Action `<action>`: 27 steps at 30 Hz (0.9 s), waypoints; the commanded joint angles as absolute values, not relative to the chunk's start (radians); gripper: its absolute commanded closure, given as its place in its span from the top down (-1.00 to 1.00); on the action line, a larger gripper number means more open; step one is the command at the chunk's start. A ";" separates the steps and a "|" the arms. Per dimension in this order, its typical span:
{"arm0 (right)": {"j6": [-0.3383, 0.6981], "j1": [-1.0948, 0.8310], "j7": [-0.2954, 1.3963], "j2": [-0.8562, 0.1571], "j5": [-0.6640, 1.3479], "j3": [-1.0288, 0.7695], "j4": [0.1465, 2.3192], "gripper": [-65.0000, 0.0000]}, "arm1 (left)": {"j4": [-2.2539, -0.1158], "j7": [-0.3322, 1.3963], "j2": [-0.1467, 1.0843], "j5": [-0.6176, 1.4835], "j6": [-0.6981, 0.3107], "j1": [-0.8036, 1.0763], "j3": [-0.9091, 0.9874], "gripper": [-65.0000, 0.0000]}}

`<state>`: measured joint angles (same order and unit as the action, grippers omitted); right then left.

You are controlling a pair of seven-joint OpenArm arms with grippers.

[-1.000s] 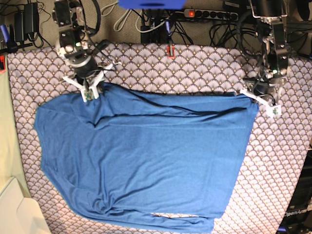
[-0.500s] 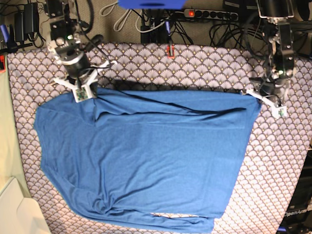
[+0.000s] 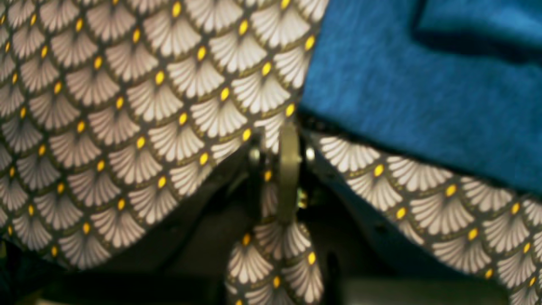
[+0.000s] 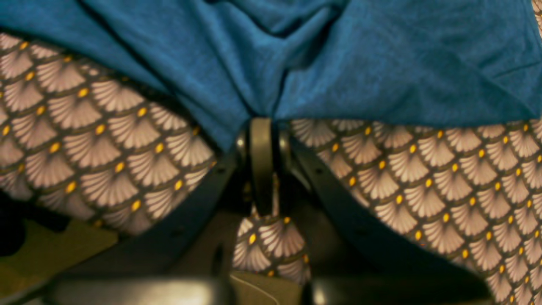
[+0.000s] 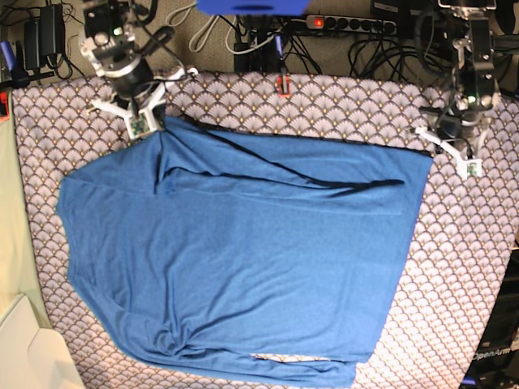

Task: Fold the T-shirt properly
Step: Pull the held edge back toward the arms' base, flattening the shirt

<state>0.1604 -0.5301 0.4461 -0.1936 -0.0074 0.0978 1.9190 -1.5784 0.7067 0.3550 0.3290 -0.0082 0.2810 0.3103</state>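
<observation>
My left gripper should open its shut fingers, reach farther onto the fabric (image 5: 421, 164) and grab it before pulling, because the fingers stop just short of the T-shirt's corner (image 5: 430, 156).
The blue T-shirt (image 5: 243, 259) lies spread over the middle of the scallop-patterned table cover (image 5: 324, 105), with a sleeve folded along its near edge. My right gripper (image 5: 150, 121), at the far left in the base view, is shut on the shirt's far-left corner. In the right wrist view the fabric (image 4: 381, 63) puckers into the gripper (image 4: 261, 123). My left gripper (image 5: 438, 151), at the far right, is just off the far-right corner, holding nothing. In the left wrist view the shirt's (image 3: 423, 84) corner lies free on the cover, just beyond the gripper's empty fingers.
A power strip (image 5: 340, 24) and tangled cables lie on the floor beyond the table's far edge. A small red object (image 5: 282, 83) sits at that edge. A cream-coloured surface (image 5: 24, 348) borders the table at the near left.
Both grippers have moved toward the table's far edge, the right one drawing the shirt's far edge back and straighter. The right gripper also shifted left in the base view.
</observation>
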 commanded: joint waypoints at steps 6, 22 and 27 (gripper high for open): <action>0.157 -0.598 0.326 -0.199 -0.007 0.091 1.934 -1.00 | -1.596 0.690 0.398 0.332 -0.007 0.300 0.318 -0.85; 0.157 -0.576 0.337 -0.194 -0.007 0.096 1.931 -1.00 | -1.613 0.690 0.334 0.335 -0.007 0.278 0.320 0.08; 0.157 -0.576 0.340 -0.194 -0.007 0.097 1.931 -1.00 | -1.647 0.688 0.334 0.335 -0.007 0.272 0.320 0.44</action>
